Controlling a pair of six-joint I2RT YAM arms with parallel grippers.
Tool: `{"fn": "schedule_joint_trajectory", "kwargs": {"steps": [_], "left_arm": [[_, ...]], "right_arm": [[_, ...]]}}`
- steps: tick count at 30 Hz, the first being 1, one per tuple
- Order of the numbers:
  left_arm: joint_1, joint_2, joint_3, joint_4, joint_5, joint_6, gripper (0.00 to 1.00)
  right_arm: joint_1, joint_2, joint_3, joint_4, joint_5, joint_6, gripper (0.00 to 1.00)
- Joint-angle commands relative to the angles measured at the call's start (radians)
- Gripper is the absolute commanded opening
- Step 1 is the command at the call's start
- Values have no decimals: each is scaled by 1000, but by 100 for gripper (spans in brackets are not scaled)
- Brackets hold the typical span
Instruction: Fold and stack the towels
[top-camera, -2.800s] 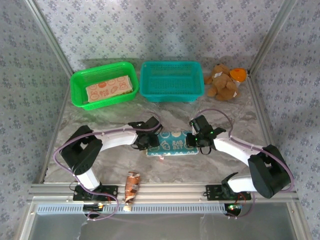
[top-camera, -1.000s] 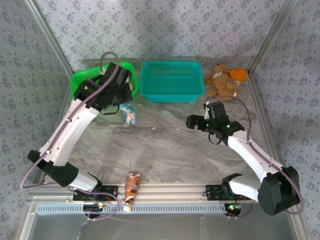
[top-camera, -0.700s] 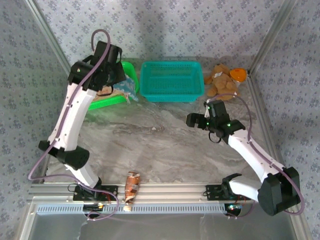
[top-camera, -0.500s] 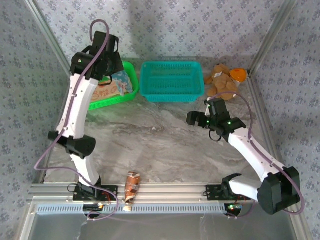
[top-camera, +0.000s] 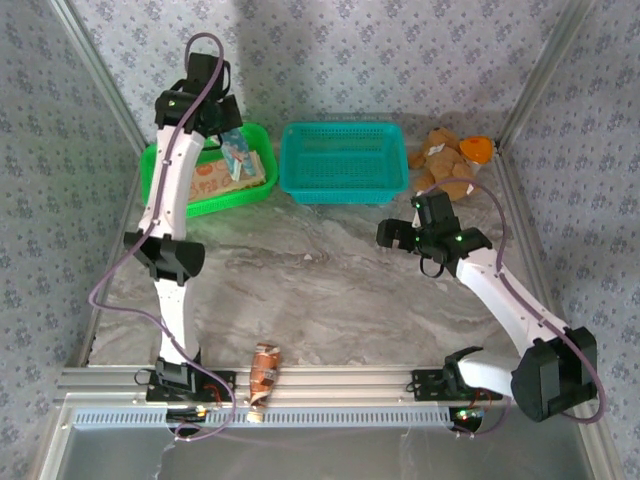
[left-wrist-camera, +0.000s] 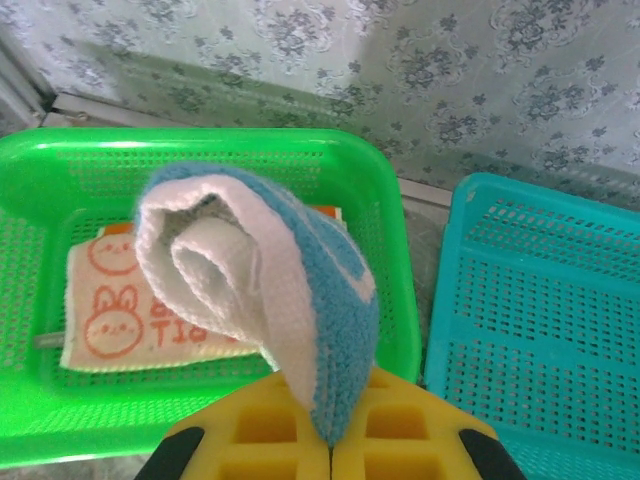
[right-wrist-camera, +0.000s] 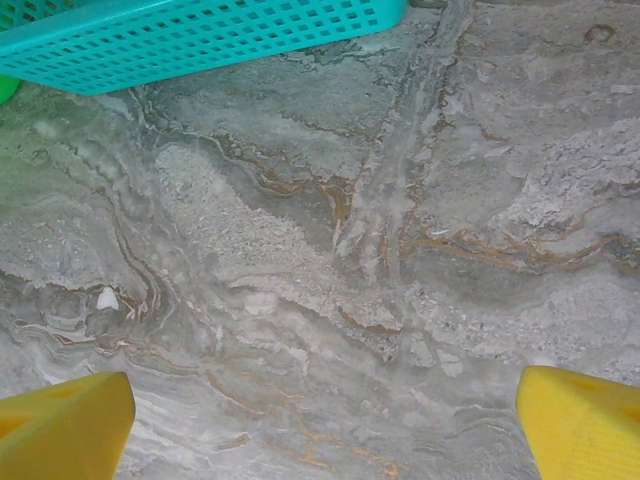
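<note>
The teal towel (top-camera: 238, 158) is hanging upright, so my left gripper should bring the towel's lower end to the green basket's side (top-camera: 271, 165) next to the teal basket, then pull it back flat.
My left gripper (top-camera: 232, 140) (left-wrist-camera: 330, 445) is shut on the folded teal towel (top-camera: 238, 153) (left-wrist-camera: 335, 300), which hangs in the air above the right side of the green basket (top-camera: 158, 172) (left-wrist-camera: 392, 230). A folded pale peach towel (top-camera: 212, 180) (left-wrist-camera: 110, 322) with orange animals lies flat in that basket. My right gripper (top-camera: 392, 235) (right-wrist-camera: 325, 430) hovers open over bare marble right of centre, nothing between its yellow fingers (right-wrist-camera: 60, 425). A bright orange cloth (top-camera: 480, 148) sits bunched beside the teddy bear at the back right.
An empty teal basket (top-camera: 345, 160) (left-wrist-camera: 540, 330) (right-wrist-camera: 200, 40) stands right of the green one. A brown teddy bear (top-camera: 445, 168) sits at the back right. A snack wrapper (top-camera: 264, 372) lies at the near edge. Patterned walls close in the table.
The left arm lifted the teal towel off the table centre and carried it up and back over the green basket. The right arm let go and drew back to the right.
</note>
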Motion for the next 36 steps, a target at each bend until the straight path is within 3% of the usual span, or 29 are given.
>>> {"fn": "schedule_joint_trajectory", "kwargs": {"steps": [1, 16, 36], "left_arm": [[3, 44, 63, 73, 71, 41, 0], [6, 179, 112, 243, 324, -60, 0], [51, 230, 118, 280, 469, -72, 0]], "right_arm": [[-9, 6, 34, -50, 26, -18, 100], [-51, 31, 30, -69, 13, -26, 100], [-63, 83, 30, -69, -27, -23, 100]]}}
